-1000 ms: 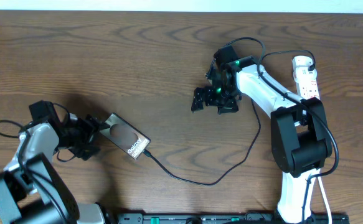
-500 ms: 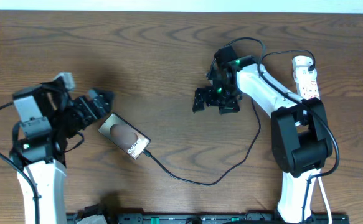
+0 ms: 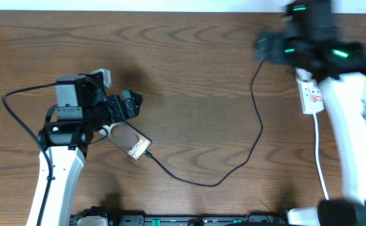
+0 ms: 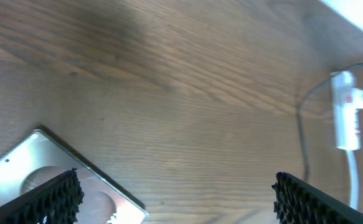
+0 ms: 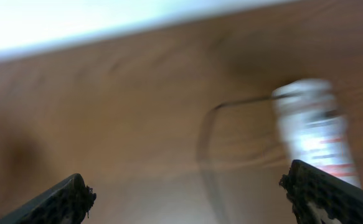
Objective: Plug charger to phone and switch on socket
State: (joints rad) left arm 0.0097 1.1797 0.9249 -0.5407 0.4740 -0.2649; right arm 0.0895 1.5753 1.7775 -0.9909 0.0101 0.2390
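Observation:
My right gripper is hovering on the cable's side of the socket strip. It should swing back over and get to the socket strip's switch edge from the opposite side.
The phone lies flat at left centre, screen up. The charger cable runs from the phone's lower right end in a loop up toward the socket strip at the far right; its adapter end is hidden under my right arm. My left gripper hovers open just above the phone's upper end. In the left wrist view the phone lies by the left finger and my gripper is empty. My right gripper is open and blurred, left of the strip's far end. The right wrist view shows the strip, the cable and my empty gripper.
The strip's white cord runs down the right side toward the front edge. The left arm's black cable loops at the left. A black rail lies along the front edge. The strip also shows in the left wrist view.
My left arm has risen and swung right, past the phone's upper end. My right arm has swept from the table's middle to the far right above the strip, in motion blur.

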